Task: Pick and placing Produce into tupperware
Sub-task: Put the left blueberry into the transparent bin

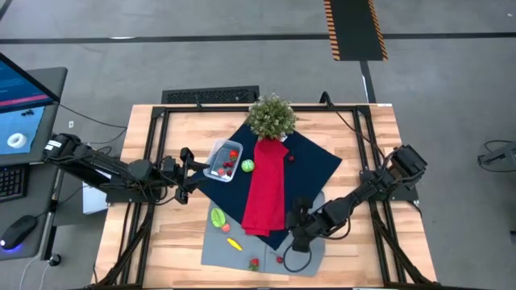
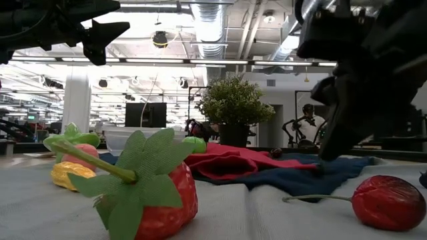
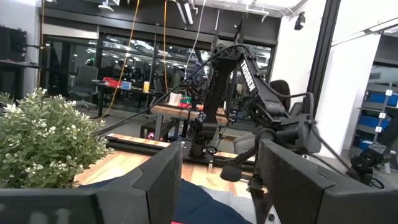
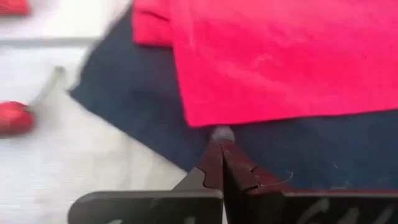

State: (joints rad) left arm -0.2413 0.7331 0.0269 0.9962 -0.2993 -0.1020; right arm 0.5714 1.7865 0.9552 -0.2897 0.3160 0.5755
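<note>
The small dark berry is just beyond the right gripper's closed fingers, so the robot should open them, reach nearer to the red cloth's edge and close them around the berry.
The clear tupperware sits on the navy cloth's left corner with red pieces inside. A green piece lies beside it. On the grey cloth lie a green round piece, a yellow one, a strawberry and a cherry. My left gripper hovers open, left of the tupperware. My right gripper is shut, pointing down at the navy cloth beside the red cloth's near edge. My right gripper's shut fingertips come down slanting from the table's right onto the navy cloth, just short of the red cloth's edge. Whether they touch the cloth, I cannot tell. A small pale spot shows right at their tips.
A bushy potted plant stands at the far end of the red cloth. A tiny red berry lies on the navy cloth. Bare wood lies along the table's left and right sides. A monitor and mouse sit off the table's left.
</note>
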